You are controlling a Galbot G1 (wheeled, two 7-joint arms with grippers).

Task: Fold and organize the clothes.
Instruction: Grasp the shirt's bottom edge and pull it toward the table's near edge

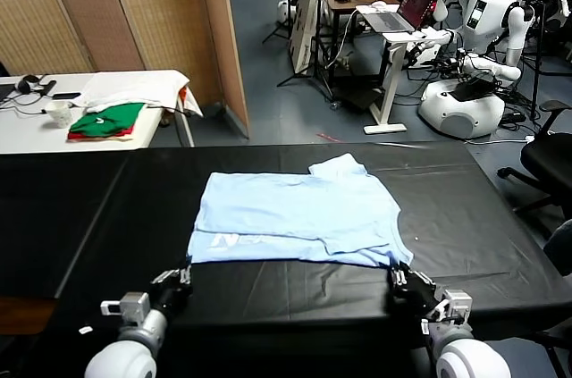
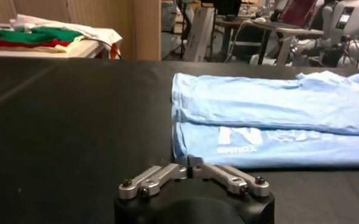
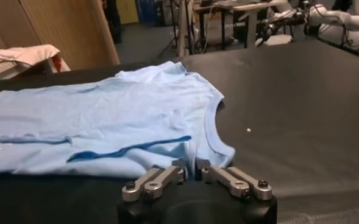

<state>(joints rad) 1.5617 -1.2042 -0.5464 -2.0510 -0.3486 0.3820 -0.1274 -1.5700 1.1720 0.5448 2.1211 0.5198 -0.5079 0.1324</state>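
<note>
I should pull the T-shirt closer with my left gripper and my right gripper before I take its far corners (image 1: 214, 176), because the T-shirt's far edge (image 1: 264, 174) lies a good way from me.
The clothes are one pale light-blue T-shirt (image 1: 299, 220), partly folded and lying flat on the black table (image 1: 107, 208), white lettering near its front left corner (image 2: 240, 135). My left gripper (image 1: 185, 273) is shut on the shirt's near left corner (image 2: 182, 159). At the near right corner, my right gripper (image 1: 396, 276) is shut on the shirt's edge (image 3: 191, 163), a fold of blue cloth pinched between its fingers. Both corners are still low at the table surface.
A white side table (image 1: 36, 128) at the far left holds folded green and red garments (image 1: 107, 121), a white cloth (image 1: 134, 88) and a cup. Wooden panels stand behind it. Another robot (image 1: 474, 47) and a laptop stand (image 1: 398, 16) are across the floor.
</note>
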